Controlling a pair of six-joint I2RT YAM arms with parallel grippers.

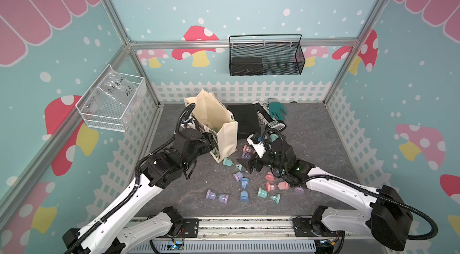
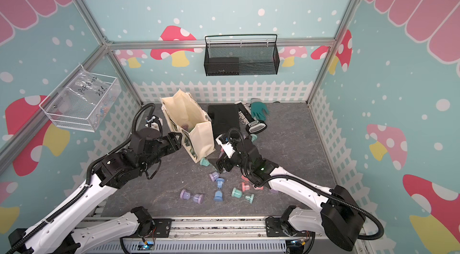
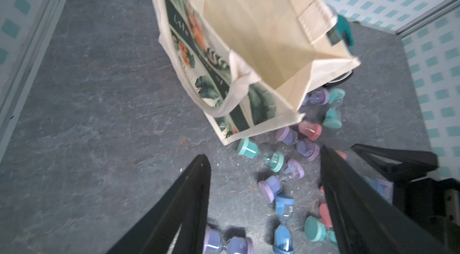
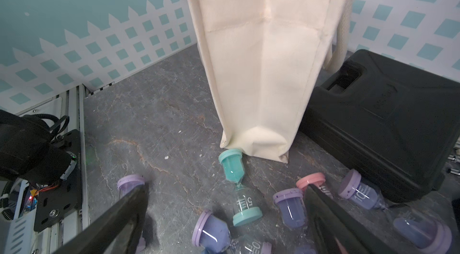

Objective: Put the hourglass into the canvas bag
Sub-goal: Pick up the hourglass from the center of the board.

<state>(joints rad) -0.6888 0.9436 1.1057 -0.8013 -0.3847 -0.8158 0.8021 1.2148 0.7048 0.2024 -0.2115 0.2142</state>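
Observation:
The front purple hourglass (image 1: 217, 196) lies clear of the others. My open left gripper should keep going down to it and close on its end (image 1: 210, 194) farthest from them.
The canvas bag (image 1: 211, 113) (image 2: 201, 138) stands open, left of centre, with its printed side (image 3: 189, 41) toward my left arm. Several pastel hourglasses lie scattered on the grey floor in front of it. A teal hourglass (image 1: 232, 163) (image 4: 239, 188) (image 3: 260, 154) lies against the bag's near corner. My right gripper (image 1: 245, 164) (image 2: 220, 164) (image 4: 226, 186) hangs low over it, open, with the teal hourglass seen between its fingers and untouched. Beside the bag's printed side, my left gripper (image 1: 210, 140) (image 2: 178, 139) (image 3: 263, 152) is open and empty.
A flat black case (image 1: 245, 121) (image 4: 383, 121) lies right of the bag. Past it are a green glove (image 1: 277, 109) and a rail of sockets (image 1: 267, 118). A black wire basket (image 1: 266, 56) hangs on the back wall, a clear bin (image 1: 112, 101) on the left wall.

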